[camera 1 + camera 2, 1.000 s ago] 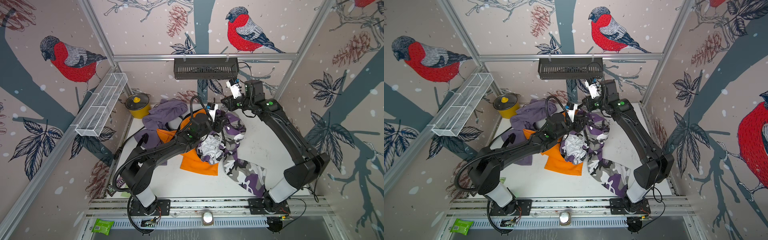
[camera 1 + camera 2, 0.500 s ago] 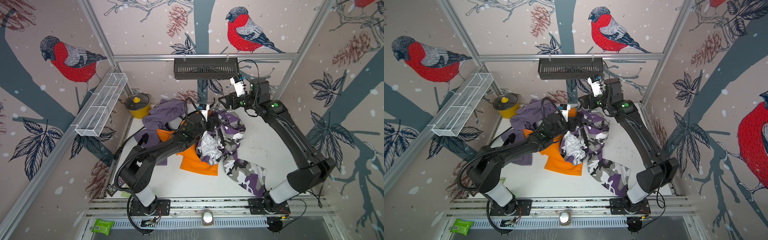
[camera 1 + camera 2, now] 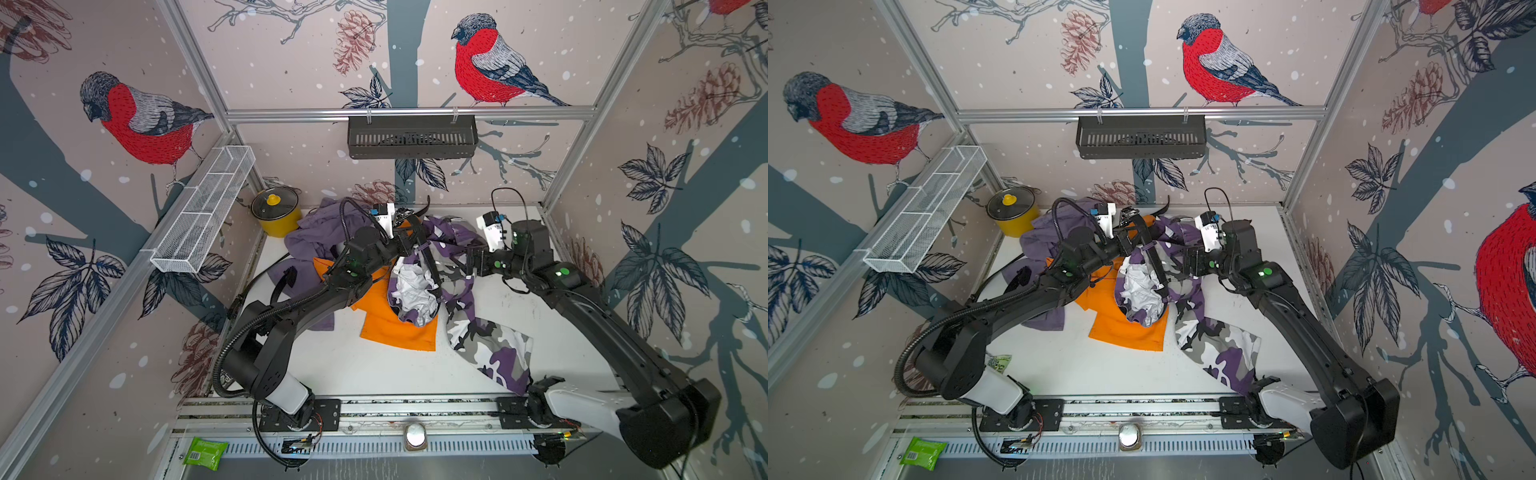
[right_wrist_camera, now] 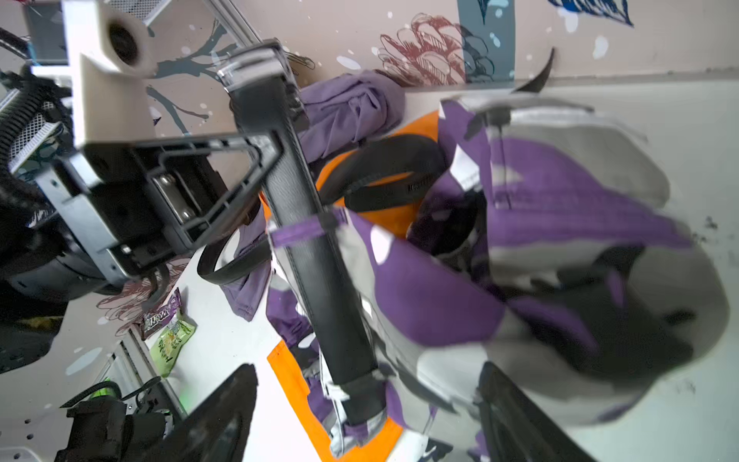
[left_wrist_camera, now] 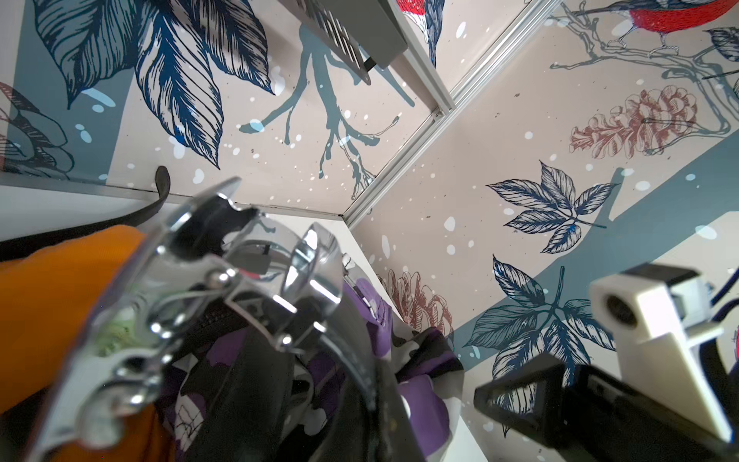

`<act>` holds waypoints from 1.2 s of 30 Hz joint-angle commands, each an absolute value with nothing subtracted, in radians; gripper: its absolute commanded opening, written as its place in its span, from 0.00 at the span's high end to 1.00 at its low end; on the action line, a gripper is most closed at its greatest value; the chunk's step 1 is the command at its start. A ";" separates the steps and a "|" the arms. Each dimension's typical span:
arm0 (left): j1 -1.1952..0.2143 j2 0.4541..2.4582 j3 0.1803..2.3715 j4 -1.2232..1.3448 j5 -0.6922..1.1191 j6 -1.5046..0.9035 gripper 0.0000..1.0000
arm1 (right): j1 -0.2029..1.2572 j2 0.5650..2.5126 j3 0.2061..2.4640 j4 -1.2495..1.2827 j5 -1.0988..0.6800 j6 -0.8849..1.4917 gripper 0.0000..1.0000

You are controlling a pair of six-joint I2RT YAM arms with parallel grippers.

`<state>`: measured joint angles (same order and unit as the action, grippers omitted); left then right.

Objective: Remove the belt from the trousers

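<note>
My gripper will slide the black belt point(image 4: 327, 308) only partway out when it pulls, because purple loops point(image 4: 309, 227) still hold the belt along the waistband.
The purple, grey and white camouflage trousers point(image 3: 482, 332) point(image 3: 1208, 332) lie crumpled mid-table, waistband lifted toward the back. A black belt point(image 3: 428, 266) point(image 3: 1154, 266) point(image 4: 320, 256) runs through the purple loops, its tail curling at the back wall. My left gripper point(image 3: 409, 239) point(image 3: 1129, 237) point(image 5: 370, 400) is shut on the belt just below its silver buckle point(image 5: 224, 288) point(image 4: 252, 68). To the right of the waistband my right gripper point(image 3: 469, 259) point(image 3: 1187, 259) point(image 4: 368, 416) stands open, its fingers point(image 4: 224, 412) either side of trouser cloth and touching nothing.
An orange cloth point(image 3: 395, 328) lies under the trousers and a purple garment point(image 3: 316, 232) behind the left arm. A yellow pot point(image 3: 276, 210) stands back left below a white wire basket point(image 3: 203, 208). A black shelf point(image 3: 411, 137) hangs on the back wall. Snack packets point(image 4: 172, 332) lie at the left edge.
My left gripper closed on the belt by the buckle and drew it to the left. My right gripper opened, let go of the belt's buckle end and moved toward the front and slightly to the right.
</note>
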<state>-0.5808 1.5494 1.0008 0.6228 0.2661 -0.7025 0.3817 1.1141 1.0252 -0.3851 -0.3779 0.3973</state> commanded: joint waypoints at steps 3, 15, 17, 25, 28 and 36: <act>-0.573 1.521 1.006 0.739 0.265 -0.693 1.00 | 0.395 0.957 0.764 -0.109 -0.286 0.733 0.11; -0.571 1.537 1.032 0.763 0.267 -0.690 1.00 | 0.378 1.131 0.570 0.348 -0.461 0.879 0.11; -0.570 1.541 1.035 0.770 0.267 -0.688 1.00 | 0.383 1.187 0.597 0.350 -0.478 0.868 0.19; -0.551 1.548 1.053 0.768 0.278 -0.672 1.00 | 0.386 1.318 0.636 0.285 -0.478 0.744 0.67; -0.550 1.545 1.056 0.763 0.276 -0.668 1.00 | 0.382 1.302 0.652 0.283 -0.459 0.726 0.85; -0.534 1.492 1.099 0.734 0.278 -0.636 1.00 | 0.280 1.161 0.898 -0.066 -0.393 0.506 1.00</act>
<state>-0.5438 1.5208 1.0668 0.6365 0.2848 -0.6647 0.3153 1.1984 0.8200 0.0601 -0.4435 0.6334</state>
